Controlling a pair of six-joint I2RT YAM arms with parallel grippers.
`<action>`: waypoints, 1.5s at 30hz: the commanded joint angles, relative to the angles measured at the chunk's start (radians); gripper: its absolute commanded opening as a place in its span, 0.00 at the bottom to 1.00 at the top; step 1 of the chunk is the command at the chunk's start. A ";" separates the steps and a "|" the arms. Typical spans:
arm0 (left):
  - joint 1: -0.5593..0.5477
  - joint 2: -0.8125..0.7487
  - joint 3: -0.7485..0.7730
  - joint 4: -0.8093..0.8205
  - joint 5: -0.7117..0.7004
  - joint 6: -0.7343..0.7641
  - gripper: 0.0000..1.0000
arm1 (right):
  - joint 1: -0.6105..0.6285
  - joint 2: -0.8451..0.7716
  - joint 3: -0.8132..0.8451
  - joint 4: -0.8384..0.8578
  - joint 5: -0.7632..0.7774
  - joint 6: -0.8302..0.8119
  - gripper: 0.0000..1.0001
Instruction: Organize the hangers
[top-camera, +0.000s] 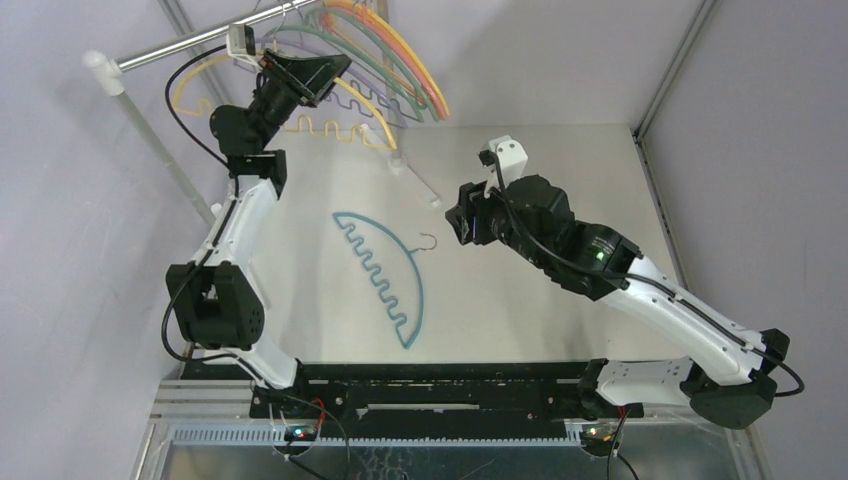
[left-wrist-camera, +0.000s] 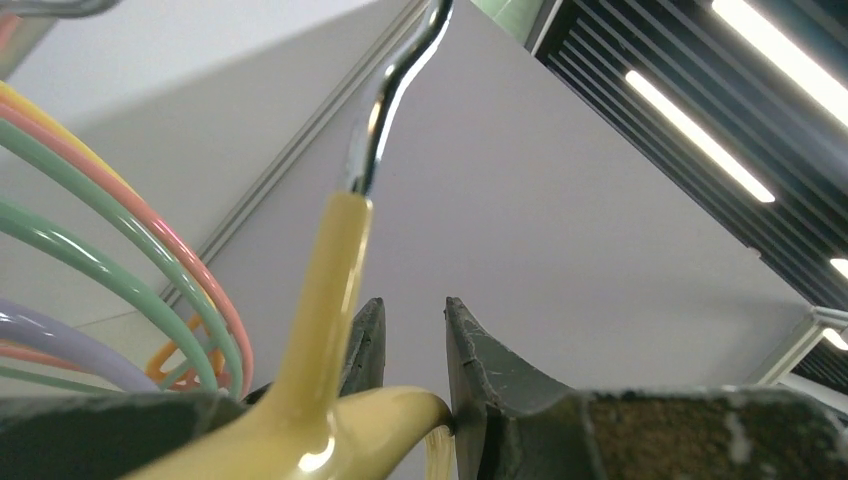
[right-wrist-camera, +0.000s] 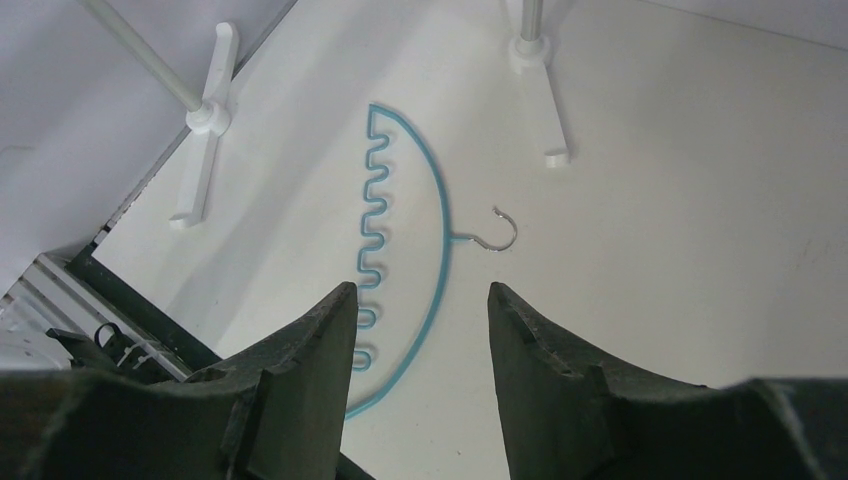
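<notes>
The yellow hanger's arc (top-camera: 369, 105) is lined up with the purple hanger, so my left gripper should keep going toward the silver rail (top-camera: 266, 16) and let go once the yellow hanger's hook hangs there.
My left gripper (top-camera: 318, 72) is raised to the silver rail (top-camera: 180, 45) and shut on a yellow wavy hanger (top-camera: 300, 126). In the left wrist view the yellow hanger's neck (left-wrist-camera: 330, 290) runs up beside the gripper (left-wrist-camera: 412, 305) to its wire hook (left-wrist-camera: 385, 110), whose top is out of frame. Several orange, yellow, green and pink hangers (top-camera: 405, 75) hang on the rail; green (left-wrist-camera: 120, 285), pink (left-wrist-camera: 185, 255) and purple (left-wrist-camera: 60, 345) arcs show at the left. A teal wavy hanger (top-camera: 385, 275) lies flat on the table (right-wrist-camera: 440, 215). My right gripper (top-camera: 460, 225) (right-wrist-camera: 420, 290) is open above it, empty.
The rail stands on white posts (top-camera: 150, 130) with white feet on the table (top-camera: 415, 175) (right-wrist-camera: 205, 120) (right-wrist-camera: 535, 60). Grey walls enclose the white table (top-camera: 550, 180) at the back and sides. The arms' black mounting bar (top-camera: 440, 385) runs along the near edge.
</notes>
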 joint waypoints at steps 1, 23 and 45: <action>0.026 0.014 0.072 0.033 -0.012 -0.045 0.00 | -0.005 0.017 0.054 0.009 -0.005 -0.017 0.58; 0.041 0.015 0.085 -0.053 -0.156 -0.055 0.37 | -0.050 0.075 0.075 -0.011 -0.083 -0.031 0.59; 0.040 0.034 0.112 -0.040 -0.274 -0.145 0.52 | -0.090 0.072 0.043 -0.020 -0.144 -0.028 0.60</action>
